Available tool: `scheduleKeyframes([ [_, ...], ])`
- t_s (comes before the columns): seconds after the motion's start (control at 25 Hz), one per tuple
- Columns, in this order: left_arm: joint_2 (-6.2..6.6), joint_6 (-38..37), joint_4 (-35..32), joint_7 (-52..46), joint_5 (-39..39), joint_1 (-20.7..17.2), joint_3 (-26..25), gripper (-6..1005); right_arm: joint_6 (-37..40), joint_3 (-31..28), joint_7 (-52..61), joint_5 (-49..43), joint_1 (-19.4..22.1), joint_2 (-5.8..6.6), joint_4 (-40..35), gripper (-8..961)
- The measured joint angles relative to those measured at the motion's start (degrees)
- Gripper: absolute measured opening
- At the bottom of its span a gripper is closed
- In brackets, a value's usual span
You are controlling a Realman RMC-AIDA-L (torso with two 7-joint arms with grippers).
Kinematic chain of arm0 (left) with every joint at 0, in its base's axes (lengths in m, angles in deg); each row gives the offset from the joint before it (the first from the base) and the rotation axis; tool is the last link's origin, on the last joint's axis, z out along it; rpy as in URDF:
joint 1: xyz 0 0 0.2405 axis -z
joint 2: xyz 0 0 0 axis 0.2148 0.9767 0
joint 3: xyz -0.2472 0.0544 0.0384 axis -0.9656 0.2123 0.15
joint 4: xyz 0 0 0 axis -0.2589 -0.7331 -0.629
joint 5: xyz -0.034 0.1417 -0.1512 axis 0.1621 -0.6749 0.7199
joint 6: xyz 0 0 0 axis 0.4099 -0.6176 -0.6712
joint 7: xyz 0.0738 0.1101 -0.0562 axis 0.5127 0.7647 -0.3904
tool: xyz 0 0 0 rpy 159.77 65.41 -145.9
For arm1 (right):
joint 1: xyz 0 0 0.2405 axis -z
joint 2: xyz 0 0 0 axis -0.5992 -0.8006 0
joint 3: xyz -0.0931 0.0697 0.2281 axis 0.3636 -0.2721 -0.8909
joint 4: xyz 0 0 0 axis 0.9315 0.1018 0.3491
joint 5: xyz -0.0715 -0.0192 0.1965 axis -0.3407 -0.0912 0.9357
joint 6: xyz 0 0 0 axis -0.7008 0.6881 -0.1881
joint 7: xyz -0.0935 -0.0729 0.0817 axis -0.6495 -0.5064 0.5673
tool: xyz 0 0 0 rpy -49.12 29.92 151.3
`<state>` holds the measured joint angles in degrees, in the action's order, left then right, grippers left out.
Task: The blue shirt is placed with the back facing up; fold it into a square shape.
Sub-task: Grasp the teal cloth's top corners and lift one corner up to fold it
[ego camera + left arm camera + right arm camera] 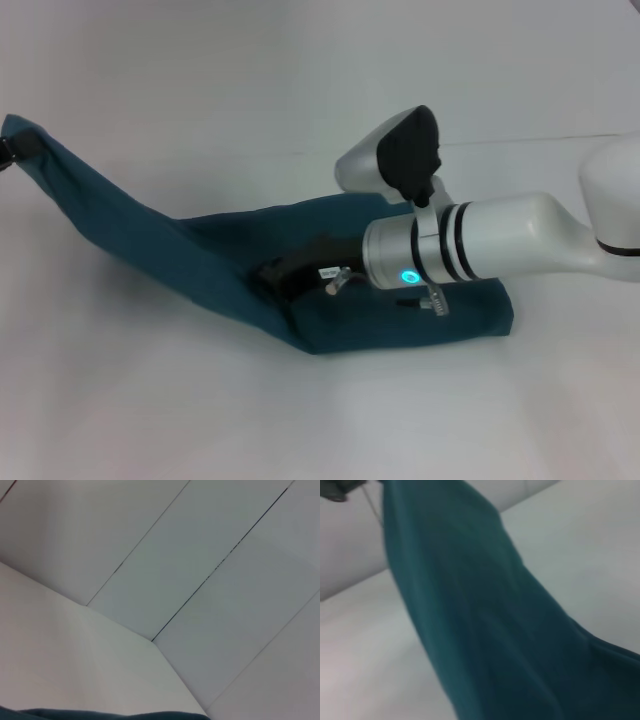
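Observation:
I should pull my right gripper and its forearm away from the shirt's flat part [400, 325], which they cover, before my left gripper folds the shirt's raised corner [48, 158] over.
The blue shirt [200, 255] is a dark teal band stretched from the far left edge down to the middle of the white table [300, 420]. My left gripper [8, 152] shows only at the left edge, shut on the shirt's raised corner. My right gripper [300, 275] reaches in from the right, its dark fingers [285, 270] closed in the cloth at the shirt's middle. In the right wrist view the shirt [485, 630] runs taut up to the far left gripper [340, 490]. The left wrist view shows only a strip of shirt [100, 714].
The right arm's white forearm [500, 240] lies over the shirt's right part. White wall panels [200, 580] stand behind the table. Bare table surface lies in front of the shirt and to the far right.

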<state>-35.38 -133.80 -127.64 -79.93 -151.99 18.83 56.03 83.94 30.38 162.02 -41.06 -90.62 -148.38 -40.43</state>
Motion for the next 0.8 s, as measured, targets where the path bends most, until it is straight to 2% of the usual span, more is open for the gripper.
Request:
scheduleKeyframes([
  [0.16, 0.04, -0.02, 0.00, 0.06, 0.12, 0.35, -0.01, 36, 1.45, 3.26, 0.48, 2.21, -0.82, -0.04, 0.00, -2],
  [0.52, 0.03, -1.08, 0.48, 0.19, 0.40, 2.02, 0.10, 35, 4.65, 3.97, 1.19, 3.31, -1.16, -0.15, -0.30, -1],
  [0.64, -0.10, -2.02, 0.73, 0.59, 1.64, 2.41, 0.23, 34, 2.89, 3.58, 0.89, 4.37, 0.64, 0.31, -1.05, -1],
  [0.8, -0.52, -2.35, 1.70, 0.84, 4.43, 2.62, 2.22, 34, 1.18, 2.41, 0.98, 5.81, 7.11, 1.42, -7.56, -1],
])
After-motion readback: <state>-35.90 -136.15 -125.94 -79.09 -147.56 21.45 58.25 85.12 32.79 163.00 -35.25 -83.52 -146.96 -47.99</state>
